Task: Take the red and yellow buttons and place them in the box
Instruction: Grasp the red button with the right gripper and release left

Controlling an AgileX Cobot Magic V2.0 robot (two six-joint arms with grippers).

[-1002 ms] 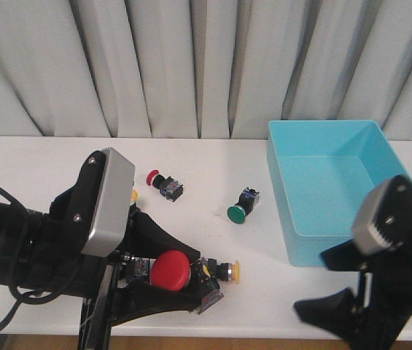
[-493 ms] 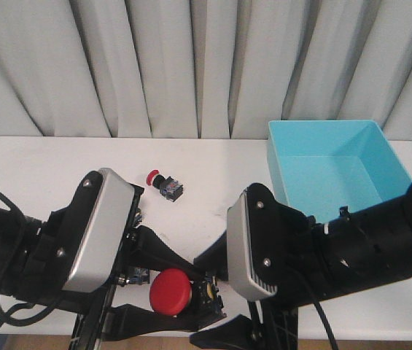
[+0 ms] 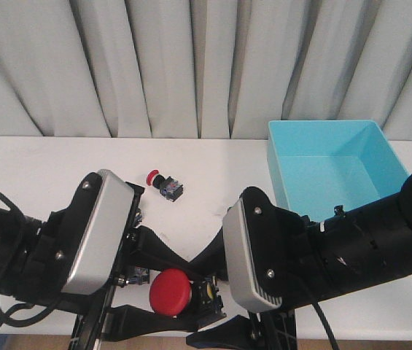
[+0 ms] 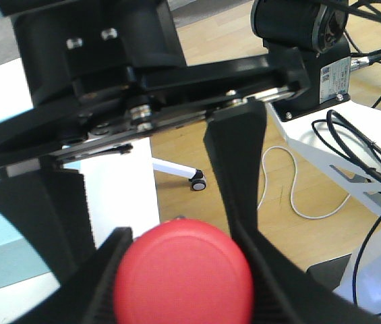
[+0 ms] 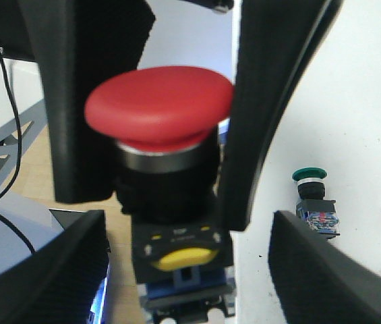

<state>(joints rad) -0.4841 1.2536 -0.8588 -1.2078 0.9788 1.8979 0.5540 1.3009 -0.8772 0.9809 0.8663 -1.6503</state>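
Observation:
The robot's left gripper has the red button (image 3: 170, 292) far from the turquoise box, so next the right gripper grasps the button's black body (image 3: 208, 298) and brings it into the box.
My left gripper (image 3: 170, 292) is shut on a large red button (image 3: 171, 290), held above the table's front edge; the red cap (image 4: 183, 273) sits between its fingers. My right gripper (image 3: 216, 302) is open, right next to it. In the right wrist view the red button (image 5: 160, 108) hangs between the left gripper's fingers, and its black body with a yellow tab lies between my open right gripper (image 5: 190, 270) fingers. A small red button (image 3: 152, 176) lies on the table further back. The turquoise box (image 3: 322, 124) stands at the right.
A green-capped switch (image 5: 309, 177) lies on the white table, seen only in the right wrist view. Grey curtains hang behind the table. Both arms crowd the front middle of the table. Floor, cables and a stand show beyond the table edge (image 4: 311, 169).
My right arm has swung from the front right to the middle, bringing its open fingers around the held red button. It now hides the green and yellow switches in the front view.

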